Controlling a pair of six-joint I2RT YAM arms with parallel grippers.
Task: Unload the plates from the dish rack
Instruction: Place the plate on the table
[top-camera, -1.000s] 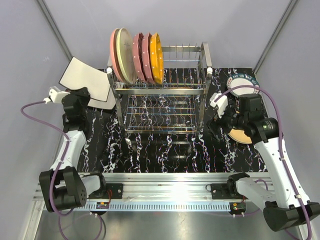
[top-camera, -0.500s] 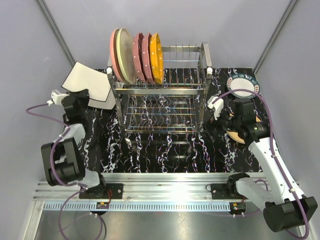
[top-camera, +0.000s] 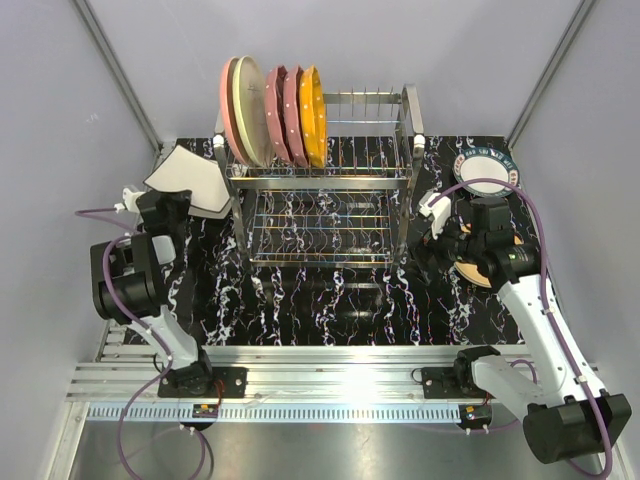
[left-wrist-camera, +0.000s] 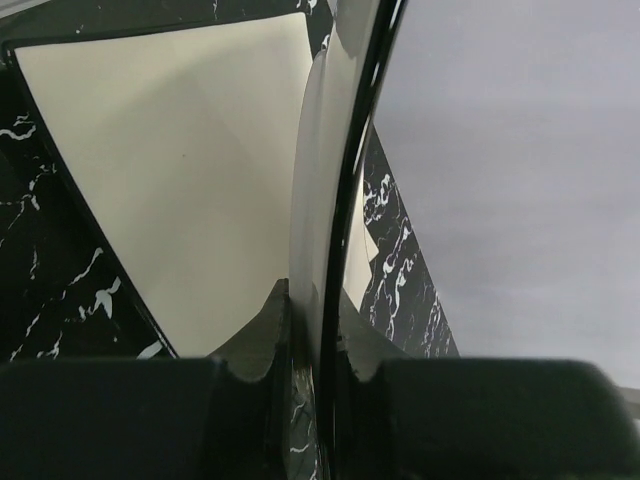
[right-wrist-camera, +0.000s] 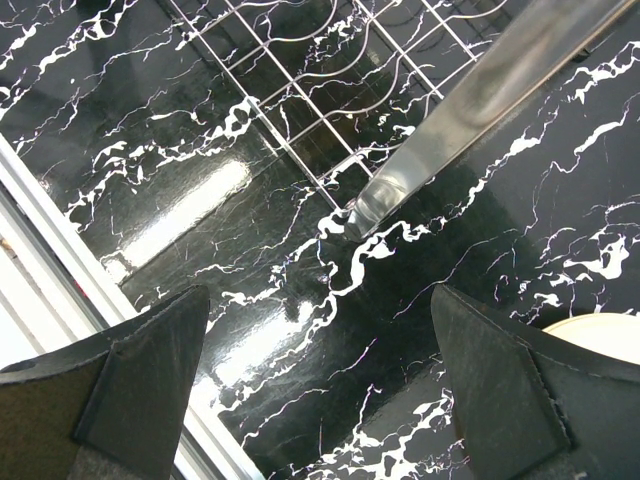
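My left gripper holds the squarish white plate (top-camera: 192, 177) tilted above the other white plate (top-camera: 211, 212), so I should keep lowering it until it rests on that plate, then release.
The dish rack (top-camera: 325, 200) stands at the middle back. Its top tier holds a pink plate (top-camera: 229, 100), a cream plate (top-camera: 250, 110), two maroon dotted plates (top-camera: 285, 115) and an orange plate (top-camera: 314, 115), all upright at the left end. My left gripper (top-camera: 172, 203) is shut on the rim of a squarish white plate (top-camera: 190, 175), tilted up left of the rack. In the left wrist view the gripper (left-wrist-camera: 315, 300) pinches that plate (left-wrist-camera: 318, 180) edge-on, above another white plate (left-wrist-camera: 170, 170). My right gripper (top-camera: 441, 238) is open and empty by the rack's right leg (right-wrist-camera: 480, 110); it also shows in the right wrist view (right-wrist-camera: 320, 325).
A teal-rimmed white plate (top-camera: 487, 168) lies at the back right. A tan plate (top-camera: 482, 272) lies under my right arm. The black marble table (top-camera: 330, 300) ends at a metal rail (top-camera: 330, 385) in front. Grey walls stand close on both sides.
My left arm has drawn in toward its base and swung the white plate down and toward the rack. My right gripper has moved slightly down and stays open.
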